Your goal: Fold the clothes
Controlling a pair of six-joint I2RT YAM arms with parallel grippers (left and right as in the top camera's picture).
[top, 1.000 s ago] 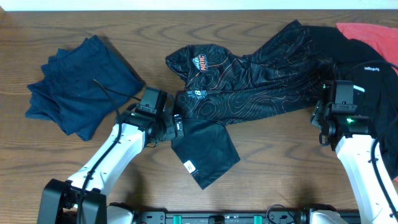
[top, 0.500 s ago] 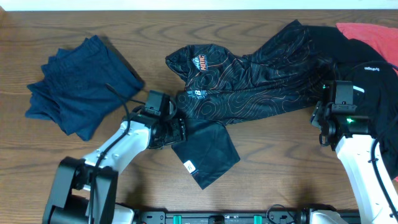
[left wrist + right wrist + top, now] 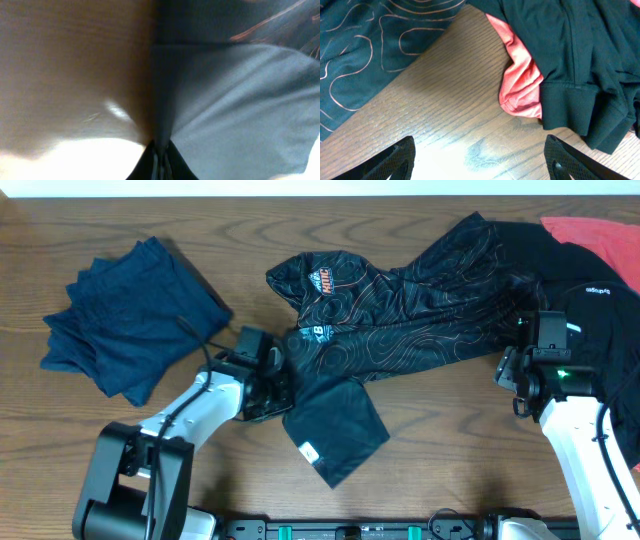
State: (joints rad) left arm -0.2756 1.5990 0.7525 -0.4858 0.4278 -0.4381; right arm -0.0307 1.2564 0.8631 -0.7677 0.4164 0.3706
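Note:
My left gripper has hold of only the flap's edge (image 3: pixel 291 414), and the jersey's patterned end (image 3: pixel 494 341) is lying loose. My right gripper should take hold of that end before both grippers lift the jersey.
The black jersey (image 3: pixel 400 310) with orange contour lines lies spread across the middle of the table. Its plain dark flap (image 3: pixel 335 425) hangs toward the front edge. My left gripper (image 3: pixel 278 388) is shut on the left edge of that flap. In the left wrist view the dark fabric (image 3: pixel 235 95) runs straight into the closed jaws of the left gripper (image 3: pixel 161 161). My right gripper (image 3: pixel 480 150) stands open over bare wood. It hovers between the jersey's patterned end (image 3: pixel 365 45) and a plain black garment (image 3: pixel 580 60). In the overhead view the right gripper (image 3: pixel 512 375) sits at the jersey's right end.
A crumpled navy garment (image 3: pixel 130 315) lies at the far left. A red garment (image 3: pixel 590 230) shows at the back right corner, and its edge (image 3: pixel 520 80) peeks from under the black garment (image 3: pixel 590 295) with white lettering. Bare wood (image 3: pixel 450 430) lies between the arms.
My left gripper has gone from wide open to shut on the flap's edge, and its arm has shifted a little right. The right arm has barely moved.

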